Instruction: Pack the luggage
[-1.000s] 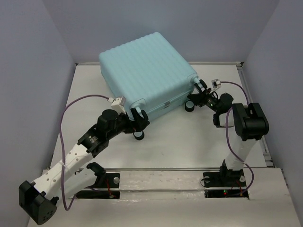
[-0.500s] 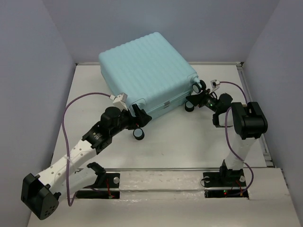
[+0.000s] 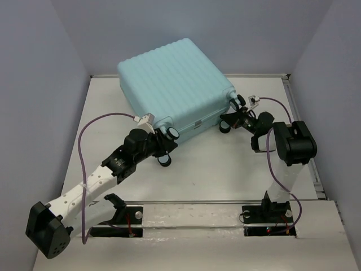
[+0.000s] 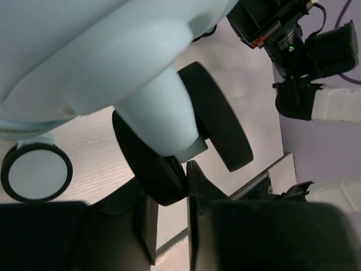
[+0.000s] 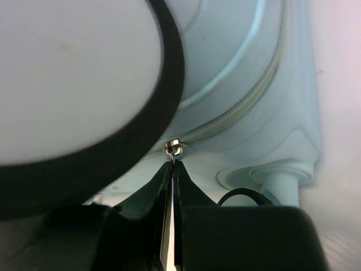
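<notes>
The caster wheel [image 3: 172,133] has my left gripper on it, so my right gripper should bring the zipper pull [image 5: 174,148] there and take over the wheel. My left gripper will then be free to pull.
The luggage [image 3: 175,84] is a pale aqua ribbed suitcase lying closed at the back of the table. My left gripper [image 3: 165,145] is at its near left corner. In the left wrist view the left gripper [image 4: 169,192] is shut on a black caster wheel [image 4: 149,161] under the blue wheel fork [image 4: 163,113]. My right gripper [image 3: 227,119] is at the near right corner. In the right wrist view the right gripper [image 5: 172,166] is shut on the metal zipper pull [image 5: 174,149] at the end of the zipper [image 5: 237,113].
A second caster [image 4: 36,172] with a white face sits left of the held one. A large wheel [image 5: 67,79] fills the upper left of the right wrist view. The white table [image 3: 225,169] ends at a metal rail [image 3: 197,203] near the arm bases. Grey walls stand close on both sides.
My left gripper moved in toward the suitcase corner and closed from wide open onto the caster wheel. My right gripper closed on the zipper pull and shifted slightly left.
</notes>
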### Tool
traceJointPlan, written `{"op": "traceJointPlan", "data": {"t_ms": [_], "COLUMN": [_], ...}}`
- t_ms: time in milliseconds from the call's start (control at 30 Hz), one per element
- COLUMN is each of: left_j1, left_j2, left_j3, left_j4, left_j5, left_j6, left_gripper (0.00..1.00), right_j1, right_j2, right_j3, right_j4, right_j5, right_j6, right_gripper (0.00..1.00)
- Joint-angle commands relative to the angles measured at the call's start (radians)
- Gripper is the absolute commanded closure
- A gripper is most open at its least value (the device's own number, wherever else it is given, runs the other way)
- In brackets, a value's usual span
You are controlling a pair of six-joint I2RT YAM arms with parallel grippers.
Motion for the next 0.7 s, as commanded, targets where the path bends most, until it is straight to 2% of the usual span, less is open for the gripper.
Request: {"op": "traceJointPlan", "data": {"t_ms": [0,100,233,433,467,533,567,667], "left_j1": [0.017,0.017,0.017,0.017,0.017,0.017,0.017,0.019], "left_j2": [-0.014,0.001,0.039,0.056,0.061,0.067,0.072,0.087], "left_j3": [0.019,0.039,0.076,0.111,0.114,0.137,0.146,0.199], "left_j4": [0.202,0.225,0.250,0.285,0.291,0.296,0.302,0.305], "left_j5": [-0.052,-0.045,-0.028,-0.002,0.004,0.016,0.024,0.059], "left_j6": [-0.006,0.003,0.025,0.031,0.026,0.025,0.023,0.022], "left_gripper": [0.85,0.94,0.94,0.94,0.94,0.94,0.94,0.94], "right_j1": [0.134,0.252,0.373,0.519,0.614,0.723,0.827,0.970], "right_j2": [-0.061,-0.112,-0.146,-0.181,-0.186,-0.181,-0.169,-0.135], "right_j3": [-0.106,-0.201,-0.290,-0.306,-0.289,-0.259,-0.216,-0.142], "right_j4": [0.303,0.257,0.246,0.185,0.145,0.070,0.050,0.013], "right_j5": [0.129,0.302,0.514,0.560,0.588,0.641,0.654,0.665], "right_j6": [-0.052,-0.137,-0.191,-0.231,-0.241,-0.280,-0.284,-0.272], "right_gripper": [0.93,0.93,0.93,0.93,0.93,0.93,0.93,0.93]}}
